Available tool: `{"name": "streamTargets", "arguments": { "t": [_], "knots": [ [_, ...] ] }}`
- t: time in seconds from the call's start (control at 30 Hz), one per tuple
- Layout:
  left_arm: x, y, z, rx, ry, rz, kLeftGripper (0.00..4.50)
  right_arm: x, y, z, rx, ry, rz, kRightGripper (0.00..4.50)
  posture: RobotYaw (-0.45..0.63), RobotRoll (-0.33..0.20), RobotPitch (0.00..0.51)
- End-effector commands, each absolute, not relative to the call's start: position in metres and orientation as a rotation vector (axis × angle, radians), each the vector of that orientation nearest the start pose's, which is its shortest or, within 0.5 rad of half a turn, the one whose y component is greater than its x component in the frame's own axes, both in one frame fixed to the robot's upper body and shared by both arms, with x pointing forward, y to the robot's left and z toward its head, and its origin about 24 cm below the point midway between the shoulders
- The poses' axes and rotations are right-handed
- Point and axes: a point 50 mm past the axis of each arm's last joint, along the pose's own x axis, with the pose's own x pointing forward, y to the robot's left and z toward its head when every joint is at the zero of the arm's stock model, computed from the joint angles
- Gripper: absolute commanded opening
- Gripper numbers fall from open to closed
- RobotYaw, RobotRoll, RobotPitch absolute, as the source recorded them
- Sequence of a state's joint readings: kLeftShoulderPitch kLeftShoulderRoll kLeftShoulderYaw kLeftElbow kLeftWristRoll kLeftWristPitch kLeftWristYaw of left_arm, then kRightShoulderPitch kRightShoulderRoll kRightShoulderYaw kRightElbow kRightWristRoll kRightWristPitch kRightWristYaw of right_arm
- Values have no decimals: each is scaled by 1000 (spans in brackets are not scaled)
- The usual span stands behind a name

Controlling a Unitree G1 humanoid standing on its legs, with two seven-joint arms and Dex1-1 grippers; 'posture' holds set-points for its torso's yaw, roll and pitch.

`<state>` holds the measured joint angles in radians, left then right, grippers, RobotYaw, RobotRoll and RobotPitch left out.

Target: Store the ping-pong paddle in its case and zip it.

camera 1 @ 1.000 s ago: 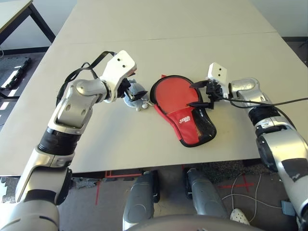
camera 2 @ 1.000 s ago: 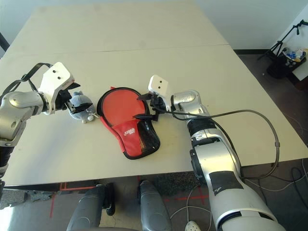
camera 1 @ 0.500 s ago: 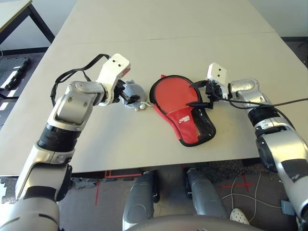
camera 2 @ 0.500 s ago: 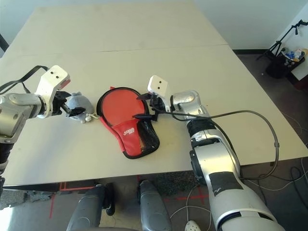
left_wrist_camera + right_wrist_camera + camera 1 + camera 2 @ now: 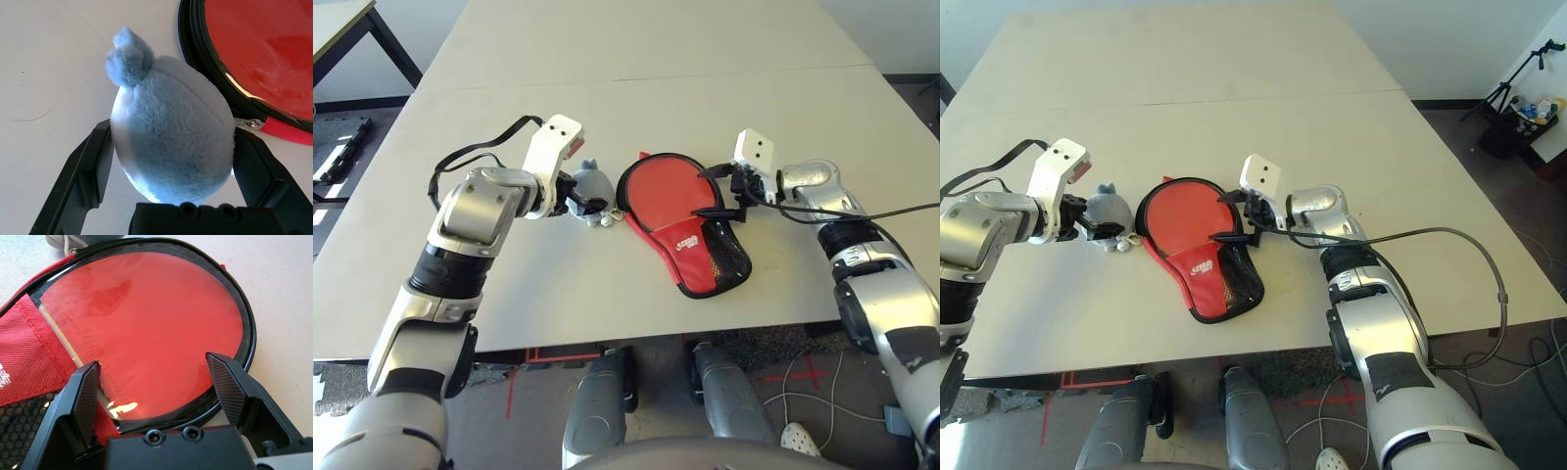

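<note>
The metal zipper pull [image 5: 248, 123] goes in under the grey plush toy [image 5: 592, 192], so I expect the toy to drag the zipper along the case's rim when I pull.
The ping-pong paddle [image 5: 666, 191] lies inside the closed case [image 5: 690, 245], red face up, with its handle tucked under the red fabric flap and mesh pocket [image 5: 729, 257]. My right gripper [image 5: 716, 192] hovers open just over the right rim of the case [image 5: 146, 318]; its fingers [image 5: 85, 396] hold nothing. My left gripper [image 5: 583, 194] is at the case's left side, open, with a small grey plush toy [image 5: 171, 142] sitting between its fingers [image 5: 85, 171]. The case's black zipper edge [image 5: 195, 54] runs right beside the toy.
The toy's cord and white bead [image 5: 598, 221] lie against the case's left rim. A metal zipper pull [image 5: 247, 123] sits near my left gripper. The beige table [image 5: 656, 59] stretches far back; its front edge is close below the case. Another table's black legs stand far left.
My left arm has swung and turned at the wrist, now straddling the grey toy, which shifted slightly toward the case. The right arm, paddle and case have stayed still.
</note>
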<state>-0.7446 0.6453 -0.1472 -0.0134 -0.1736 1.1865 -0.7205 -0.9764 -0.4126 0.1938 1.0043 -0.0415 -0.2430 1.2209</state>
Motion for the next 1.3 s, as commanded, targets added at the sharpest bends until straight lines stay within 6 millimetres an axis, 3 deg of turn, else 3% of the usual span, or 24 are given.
{"name": "streamTargets", "arguments": {
  "t": [0.03, 0.27, 0.5, 0.7, 0.93, 1.03, 1.3],
  "knots": [
    [325, 191, 181, 225, 620, -574, 4500, 367, -157, 106, -606, 303, 1242, 4486, 7, 0, 230],
    [328, 188, 190, 144, 599, -593, 4500, 367, -156, 104, -602, 303, 1236, 4486, 6, 0, 232],
    [332, 193, 176, 159, 634, -532, 4500, 367, -155, 104, -598, 301, 1234, 4486, 4, 0, 234],
    [333, 197, 169, 199, 648, -507, 2640, 367, -155, 104, -596, 299, 1231, 4500, 2, 0, 235],
    [340, 194, 179, 179, 591, -494, 601, 366, -155, 102, -594, 302, 1234, 4500, 1, 0, 236],
    [345, 192, 186, 178, 548, -482, 227, 366, -154, 102, -597, 304, 1237, 4500, 1, 0, 236],
    [368, 178, 197, 209, 454, -435, 226, 363, -153, 98, -627, 308, 1256, 4500, 2, 0, 237]
  ]
}}
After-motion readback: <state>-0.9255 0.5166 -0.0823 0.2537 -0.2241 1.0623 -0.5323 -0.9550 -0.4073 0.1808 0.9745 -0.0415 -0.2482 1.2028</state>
